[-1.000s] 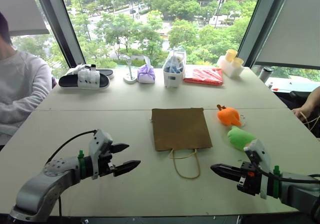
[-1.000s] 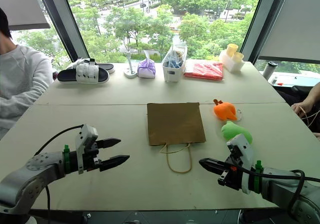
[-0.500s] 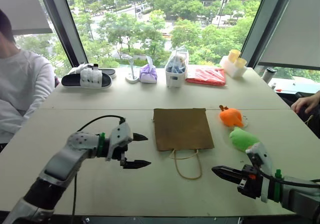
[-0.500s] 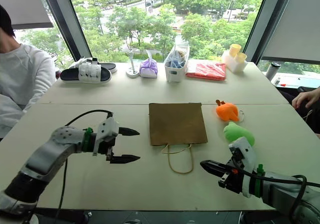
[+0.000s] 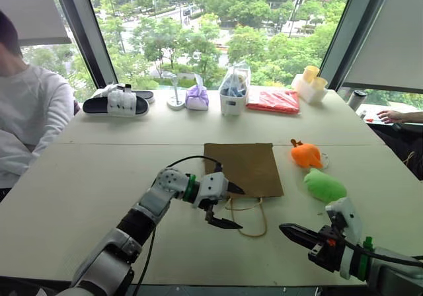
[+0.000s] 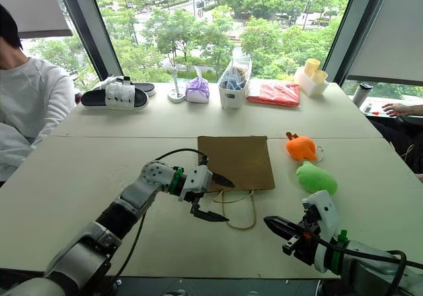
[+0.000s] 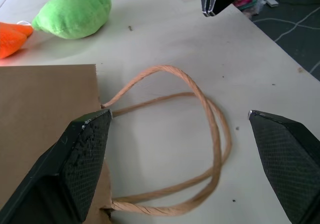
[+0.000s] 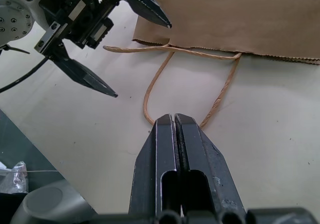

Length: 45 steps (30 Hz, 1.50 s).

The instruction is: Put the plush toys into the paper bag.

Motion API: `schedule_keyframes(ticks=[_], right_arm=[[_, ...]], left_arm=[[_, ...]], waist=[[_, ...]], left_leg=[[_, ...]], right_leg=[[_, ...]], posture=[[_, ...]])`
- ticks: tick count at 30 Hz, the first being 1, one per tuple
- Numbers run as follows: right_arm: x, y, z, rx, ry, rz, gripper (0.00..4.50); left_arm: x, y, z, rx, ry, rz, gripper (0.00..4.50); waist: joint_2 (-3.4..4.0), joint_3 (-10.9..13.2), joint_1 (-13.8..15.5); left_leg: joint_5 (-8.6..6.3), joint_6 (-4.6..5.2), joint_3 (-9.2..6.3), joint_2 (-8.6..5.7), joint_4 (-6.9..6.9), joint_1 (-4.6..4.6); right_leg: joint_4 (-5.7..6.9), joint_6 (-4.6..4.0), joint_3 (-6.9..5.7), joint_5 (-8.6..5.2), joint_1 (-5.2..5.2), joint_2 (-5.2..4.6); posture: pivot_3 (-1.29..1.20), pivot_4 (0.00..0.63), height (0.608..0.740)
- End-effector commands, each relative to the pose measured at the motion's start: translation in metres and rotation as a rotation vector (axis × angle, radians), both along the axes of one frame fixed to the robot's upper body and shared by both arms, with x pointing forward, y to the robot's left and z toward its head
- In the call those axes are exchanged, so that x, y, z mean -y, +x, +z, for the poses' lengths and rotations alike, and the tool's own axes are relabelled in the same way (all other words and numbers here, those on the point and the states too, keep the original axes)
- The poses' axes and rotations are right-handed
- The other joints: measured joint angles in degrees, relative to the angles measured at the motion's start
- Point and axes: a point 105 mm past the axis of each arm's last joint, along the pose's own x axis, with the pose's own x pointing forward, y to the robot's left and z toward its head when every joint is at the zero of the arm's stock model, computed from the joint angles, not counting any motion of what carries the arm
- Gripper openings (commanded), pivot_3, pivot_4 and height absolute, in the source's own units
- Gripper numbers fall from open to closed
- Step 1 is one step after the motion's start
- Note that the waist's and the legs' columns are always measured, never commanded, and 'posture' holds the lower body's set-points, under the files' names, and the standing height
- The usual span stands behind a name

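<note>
The cord handles lie on top of each other at the paper bag's flat opening. The paper bag will open wide when I lift the upper handle.
The brown paper bag lies flat at the table's middle, its cord handles looped toward me. My left gripper is open at the bag's near left corner, one finger over the bag's edge and the other over the table, with the handles between them, untouched. To the right of the bag lie the plush toys, the orange one and, nearer, the green one. My right gripper is shut and empty, low at the near right, pointing at the handle loop.
Along the far edge stand a black and white slipper, a purple pouch, a clear bag with blue contents, a red packet and yellow cups. A person sits at the left; a hand rests at the right.
My left gripper has swung right across the table to the bag's handles and rolled, its fingers still open. The right gripper has stayed nearly in place, shut.
</note>
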Motion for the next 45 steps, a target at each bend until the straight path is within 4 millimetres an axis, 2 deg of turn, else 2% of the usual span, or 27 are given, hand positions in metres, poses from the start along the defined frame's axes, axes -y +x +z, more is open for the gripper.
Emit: schedule_keyframes(ticks=[1, 7, 8, 10, 13, 16, 20, 24, 27, 31, 39, 42, 45], right_arm=[[-0.003, 0.001, 0.011, 0.069, 0.002, -0.011, 0.0], [-0.01, 0.005, 0.01, 0.08, 0.011, 0.001, 0.0], [-0.012, 0.007, 0.011, 0.09, 0.013, 0.004, 0.0], [-0.016, 0.011, 0.012, 0.111, 0.02, 0.005, 0.0], [-0.023, 0.024, 0.017, 0.177, 0.025, -0.02, 0.0], [-0.027, 0.038, 0.019, 0.236, 0.015, -0.057, 0.0], [-0.039, 0.053, 0.016, 0.28, -0.022, -0.044, 0.0], [-0.037, 0.076, 0.011, 0.342, -0.076, -0.106, 0.0], [-0.043, 0.089, 0.008, 0.365, -0.057, -0.118, 0.0], [-0.049, 0.1, 0.001, 0.385, -0.065, -0.123, 0.0], [-0.059, 0.131, -0.004, 0.434, -0.088, -0.168, 0.0], [-0.061, 0.136, -0.006, 0.435, -0.09, -0.168, 0.0], [-0.069, 0.138, -0.024, 0.391, -0.144, -0.128, 0.0]], left_arm=[[0.005, 0.009, 0.012, 0.049, -0.036, 0.011, 3.07], [0.005, 0.017, 0.017, 0.054, -0.061, 0.042, 0.18], [0.006, 0.02, 0.021, 0.048, -0.077, 0.064, 0.07], [0.008, 0.028, 0.03, 0.019, -0.124, 0.116, 0.07], [0.012, 0.039, 0.061, -0.094, -0.242, 0.196, 0.07], [0.012, 0.038, 0.084, -0.193, -0.32, 0.201, 0.07], [0.012, 0.032, 0.1, -0.288, -0.367, 0.183, 0.07], [0.016, 0.029, 0.106, -0.317, -0.388, 0.184, 0.07], [0.02, 0.027, 0.111, -0.346, -0.417, 0.186, 0.07], [0.022, 0.024, 0.112, -0.385, -0.434, 0.202, 0.07], [0.025, 0.018, 0.128, -0.552, -0.512, 0.221, 0.07], [0.026, 0.017, 0.127, -0.578, -0.508, 0.231, 0.07], [0.025, 0.019, 0.124, -0.583, -0.509, 0.259, 0.07]], waist=[[-0.01, 0.0, 0.02], [0.0, 0.0, -0.05], [0.0, 0.0, -0.07], [0.0, 0.0, -0.04], [-0.02, 0.01, -0.04], [0.0, 0.0, -0.2], [0.01, -0.01, -1.15], [0.01, -0.01, -1.63], [0.02, -0.01, -1.64], [0.03, -0.02, -1.74], [0.03, -0.02, -2.01], [0.03, -0.02, -2.19], [0.05, -0.03, -2.8]], left_leg=[[0.0, 0.0, -0.01, 0.0, 0.02, 0.0], [0.0, 0.0, -0.03, -0.02, 0.03, 0.01], [0.0, 0.0, -0.04, -0.02, 0.03, 0.02], [0.0, 0.0, -0.04, -0.02, 0.04, 0.02], [0.0, 0.0, -0.1, -0.02, 0.09, 0.0], [0.0, 0.0, -0.14, -0.04, 0.11, -0.01], [0.02, -0.03, -0.17, -0.05, 0.1, 0.02], [0.04, -0.06, -0.23, -0.06, 0.09, 0.03], [0.06, -0.1, -0.22, -0.05, 0.09, 0.05], [0.08, -0.13, -0.23, -0.05, 0.07, 0.05], [0.12, -0.2, -0.24, -0.05, 0.07, 0.06], [0.13, -0.21, -0.23, -0.06, 0.07, 0.07], [0.14, -0.23, -0.24, -0.07, 0.06, 0.07]], right_leg=[[-0.01, 0.01, 0.0, 0.0, 0.03, 0.0], [0.01, 0.02, 0.0, 0.0, 0.03, 0.0], [0.01, 0.02, 0.0, 0.0, 0.03, 0.0], [0.03, 0.02, 0.0, 0.0, 0.02, 0.0], [0.04, 0.03, -0.03, 0.0, 0.04, 0.01], [0.08, 0.09, -0.05, -0.03, 0.04, 0.02], [0.15, 0.1, -0.05, -0.04, 0.03, 0.04], [0.19, 0.1, -0.06, -0.04, 0.02, 0.07], [0.2, 0.08, -0.04, -0.04, 0.03, 0.09], [0.24, 0.08, -0.04, -0.03, -0.03, 0.09], [0.33, 0.08, -0.01, -0.03, -0.06, 0.09], [0.37, 0.08, -0.01, -0.03, -0.08, 0.09], [0.4, 0.07, -0.01, -0.03, -0.08, 0.09]], posture=[[0.0, 0.15, 0.74], [0.0, 0.15, 0.74], [0.0, 0.15, 0.74], [0.0, 0.15, 0.74], [0.0, 0.15, 0.74], [0.0, 0.15, 0.74], [0.0, 0.15, 0.74], [0.0, 0.15, 0.74], [0.0, 0.15, 0.74], [0.0, 0.15, 0.74], [0.0, 0.15, 0.74], [0.0, 0.15, 0.74], [0.0, 0.15, 0.74]])
